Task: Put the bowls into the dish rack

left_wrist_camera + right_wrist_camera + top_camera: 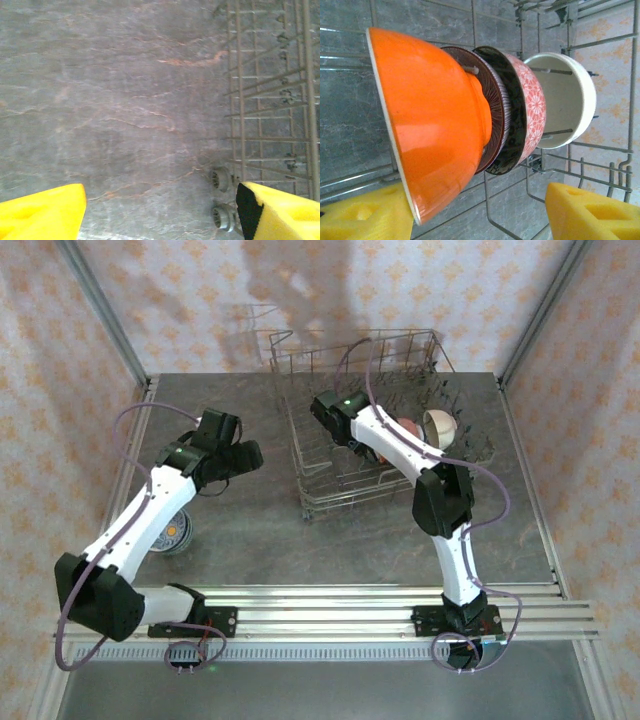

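Observation:
The table (218, 505) is clear between my left gripper's open fingers and the blue-patterned bowl, so I keep moving the fingers there until they are on both sides of the bowl's rim (190, 528).
The grey wire dish rack (400, 350) stands at the back middle of the table. Inside it, a row of bowls stands on edge between the tines: a bright orange bowl (435, 120) nearest, then a brown striped bowl (496, 107), a dark one with a pink patterned outside (532, 102), and a cream bowl (570, 97). My right gripper (480, 220) is inside the rack (330, 418), open, its yellow fingers (590, 210) on either side of the orange bowl's lower rim. My left gripper (160, 215) hangs open over bare table left of the rack (240, 455). A blue-patterned bowl (178, 532) lies partly hidden under the left arm.
The rack's wire side (270, 100) and two small grey wheels (220, 177) sit close to my left gripper's right finger. The grey stone-look table (250, 530) lies bare between the arms. Patterned walls close in the back and sides.

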